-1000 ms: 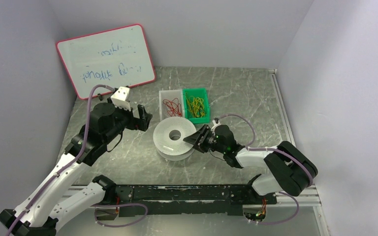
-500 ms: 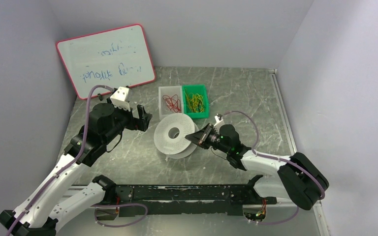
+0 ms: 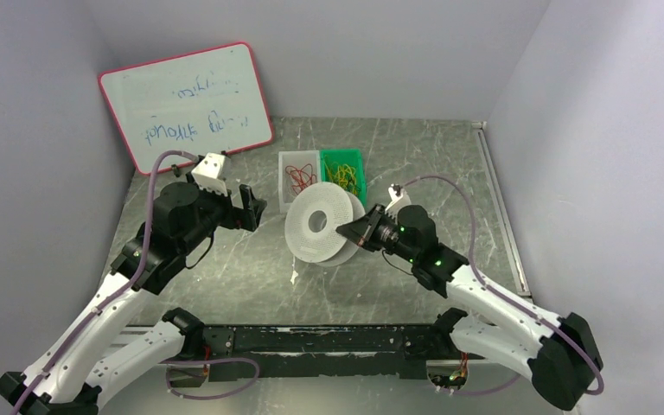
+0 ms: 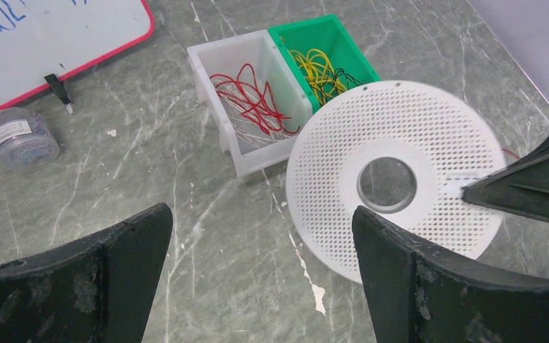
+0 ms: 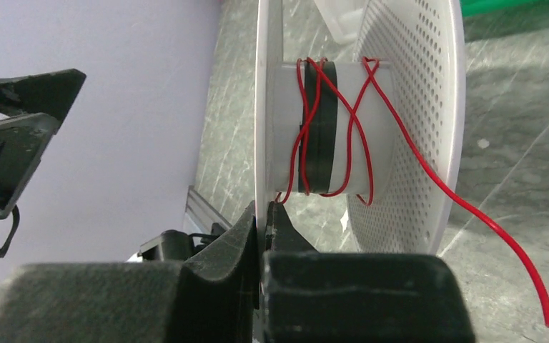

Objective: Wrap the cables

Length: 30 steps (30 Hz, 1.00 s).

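Note:
The spool (image 3: 318, 221) is tilted with a flat side facing up in my right gripper, so next I turn it upright and put it down before my left gripper grips the spool's edge (image 3: 311, 197).
The white perforated spool (image 3: 322, 226) is tilted with a flat side facing up at mid-table, and my right gripper (image 3: 352, 232) is shut on the rim of one flange. In the right wrist view the fingers (image 5: 266, 207) pinch that flange, and a red cable (image 5: 352, 116) is wound loosely round the core with its tail hanging free. More red cables (image 4: 254, 100) lie in a white bin (image 3: 297, 161) and yellow ones (image 4: 322, 68) in a green bin (image 3: 353, 158) behind the spool (image 4: 400, 143). My left gripper (image 3: 251, 210) hangs open left of the spool, its jaws (image 4: 261, 214) holding nothing.
A pink-framed whiteboard (image 3: 186, 104) leans against the back-left wall. A small clear jar (image 4: 23, 136) lies by it. A white scrap (image 3: 294, 275) sits on the table in front of the spool. The black rail (image 3: 328, 339) runs along the near edge.
My right gripper has shut on the spool's flange and carried it up and back, tipping it from flat to a slant. The left arm has barely moved.

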Each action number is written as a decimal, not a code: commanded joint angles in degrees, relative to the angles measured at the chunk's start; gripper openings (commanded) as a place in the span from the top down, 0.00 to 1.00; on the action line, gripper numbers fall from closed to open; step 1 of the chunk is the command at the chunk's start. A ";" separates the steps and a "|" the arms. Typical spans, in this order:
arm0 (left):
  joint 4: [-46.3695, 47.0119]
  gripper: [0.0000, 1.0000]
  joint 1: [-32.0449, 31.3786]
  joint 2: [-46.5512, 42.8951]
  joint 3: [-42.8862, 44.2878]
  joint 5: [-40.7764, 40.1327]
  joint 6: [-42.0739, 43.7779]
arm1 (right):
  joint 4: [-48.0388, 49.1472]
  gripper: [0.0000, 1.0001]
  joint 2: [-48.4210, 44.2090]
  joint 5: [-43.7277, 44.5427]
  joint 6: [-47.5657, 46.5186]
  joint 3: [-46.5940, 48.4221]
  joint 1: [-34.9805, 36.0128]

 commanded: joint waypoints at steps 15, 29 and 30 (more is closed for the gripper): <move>1.48 0.01 0.44 -1.58 -0.39 1.07 0.45 | -45.87 1.00 -4.64 24.24 -27.06 28.81 0.00; 0.34 0.00 0.33 -1.50 0.01 -0.87 0.13 | -57.21 1.00 3.51 27.81 -33.36 38.28 2.40; 0.19 0.01 0.34 -1.43 0.11 -1.42 0.00 | -57.07 1.00 3.84 27.98 -32.68 38.24 3.12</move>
